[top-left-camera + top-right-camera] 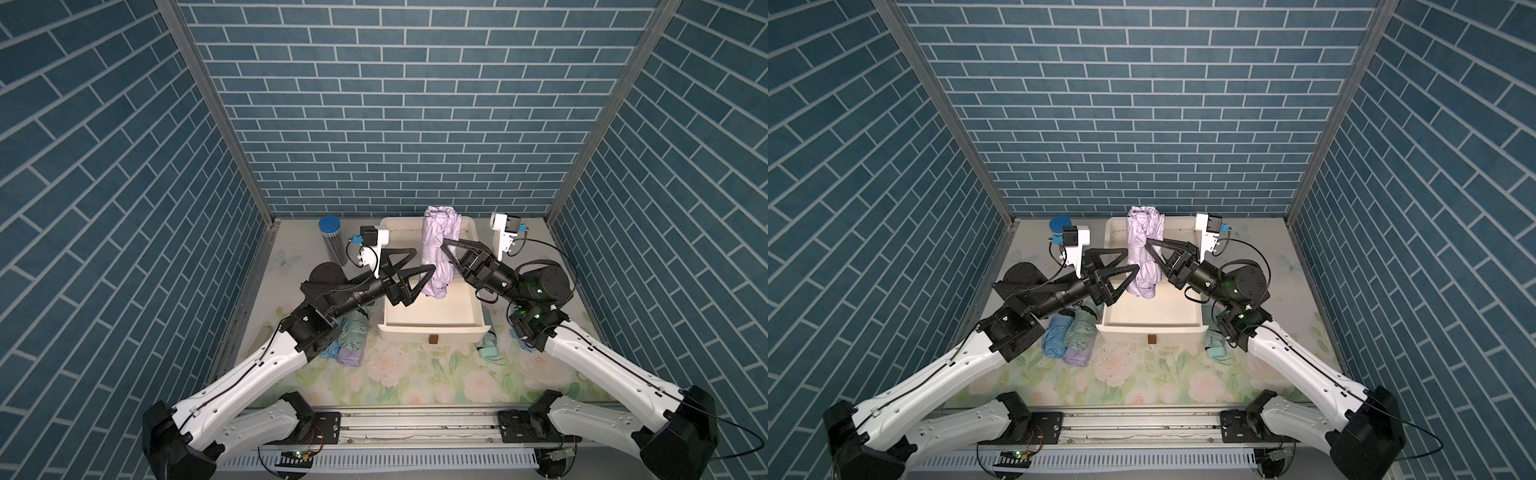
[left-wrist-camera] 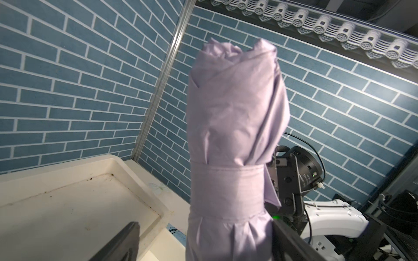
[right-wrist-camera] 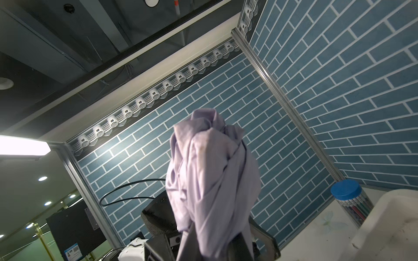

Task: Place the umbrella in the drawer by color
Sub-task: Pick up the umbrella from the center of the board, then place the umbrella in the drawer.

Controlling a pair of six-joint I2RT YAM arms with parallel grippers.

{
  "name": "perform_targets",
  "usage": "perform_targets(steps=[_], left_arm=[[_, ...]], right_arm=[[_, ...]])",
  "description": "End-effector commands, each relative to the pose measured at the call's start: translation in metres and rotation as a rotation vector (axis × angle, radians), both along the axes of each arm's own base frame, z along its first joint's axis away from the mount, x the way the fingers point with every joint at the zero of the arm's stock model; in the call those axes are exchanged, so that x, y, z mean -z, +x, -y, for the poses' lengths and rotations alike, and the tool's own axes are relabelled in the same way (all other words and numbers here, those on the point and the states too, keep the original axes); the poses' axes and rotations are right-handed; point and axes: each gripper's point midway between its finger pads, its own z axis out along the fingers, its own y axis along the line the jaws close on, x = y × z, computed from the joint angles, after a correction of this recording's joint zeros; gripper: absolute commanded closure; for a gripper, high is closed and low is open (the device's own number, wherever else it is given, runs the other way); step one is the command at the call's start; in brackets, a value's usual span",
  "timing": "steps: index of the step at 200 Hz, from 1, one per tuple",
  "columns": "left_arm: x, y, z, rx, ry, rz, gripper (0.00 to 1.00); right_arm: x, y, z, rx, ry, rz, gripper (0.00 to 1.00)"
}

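Observation:
Next, my left gripper grasps the umbrella's lower end and lays the umbrella flat inside, since the purple umbrella stands upright above the drawer in my right gripper.
A folded purple umbrella stands upright above the open white drawer. My right gripper comes in from the right and is shut on its middle. My left gripper is open at the umbrella's lower left. In the left wrist view its jaws straddle the fabric, one finger against it and the other finger well apart.
Blue, green and purple folded umbrellas lie left of the drawer, under my left arm. A teal umbrella lies at its right front corner. A clear cylinder with a blue lid stands at the back left.

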Motion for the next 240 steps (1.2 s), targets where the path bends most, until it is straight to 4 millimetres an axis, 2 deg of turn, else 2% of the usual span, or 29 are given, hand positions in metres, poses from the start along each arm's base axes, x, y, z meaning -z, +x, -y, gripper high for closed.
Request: perform_targets(steps=[1, 21, 61, 74, 85, 92, 98, 107, 117, 124, 133, 146, 166, 195, 220, 240], left_arm=[[-0.003, -0.014, 0.014, 0.128, 0.035, 0.040, 0.17], [0.003, -0.018, 0.023, 0.183, 0.059, 0.033, 0.27], [0.008, -0.005, 0.020, 0.104, 0.090, 0.027, 0.70], [0.011, 0.002, 0.016, 0.055, 0.108, 0.023, 0.77], [0.017, 0.012, 0.013, -0.003, 0.141, 0.010, 0.83], [0.022, 0.018, 0.010, -0.044, 0.174, 0.004, 0.87], [0.027, 0.026, 0.007, -0.092, 0.210, -0.002, 0.92], [0.035, 0.036, 0.002, -0.149, 0.275, -0.005, 0.97], [0.045, 0.043, -0.002, -0.195, 0.351, 0.003, 0.98], [0.048, 0.046, -0.005, -0.216, 0.397, 0.016, 0.97], [0.056, 0.047, -0.004, -0.220, 0.471, 0.042, 0.92], [0.067, 0.045, -0.001, -0.222, 0.586, 0.087, 0.90], [0.085, 0.040, 0.009, -0.215, 0.764, 0.146, 0.90], [0.102, 0.036, 0.018, -0.191, 0.910, 0.208, 0.93], [0.103, 0.034, 0.021, -0.171, 0.935, 0.248, 0.87], [0.102, 0.027, 0.026, -0.120, 0.948, 0.279, 0.85]], right_arm=[[-0.021, -0.015, 0.004, -0.048, 0.093, 0.054, 1.00], [-0.017, -0.013, 0.001, -0.052, 0.093, 0.043, 1.00], [-0.006, -0.010, 0.001, -0.034, 0.086, 0.017, 1.00], [-0.002, -0.007, 0.002, -0.013, 0.071, 0.008, 1.00], [0.004, -0.002, 0.002, 0.022, 0.034, -0.013, 0.89], [0.006, 0.005, 0.001, 0.065, -0.008, -0.028, 0.74], [0.011, 0.015, 0.002, 0.130, -0.067, -0.050, 0.55], [0.027, 0.035, 0.009, 0.267, -0.192, -0.124, 0.40], [0.046, 0.055, 0.029, 0.437, -0.331, -0.220, 0.29], [0.061, 0.073, 0.058, 0.623, -0.414, -0.310, 0.20], [0.077, 0.081, 0.090, 0.793, -0.519, -0.381, 0.13], [0.095, 0.082, 0.130, 0.978, -0.650, -0.440, 0.08], [0.114, 0.072, 0.167, 1.091, -0.797, -0.490, 0.08], [0.137, 0.058, 0.182, 1.045, -0.900, -0.525, 0.13], [0.162, 0.053, 0.185, 0.991, -0.947, -0.579, 0.19], [0.172, 0.050, 0.186, 0.975, -0.944, -0.592, 0.22]])
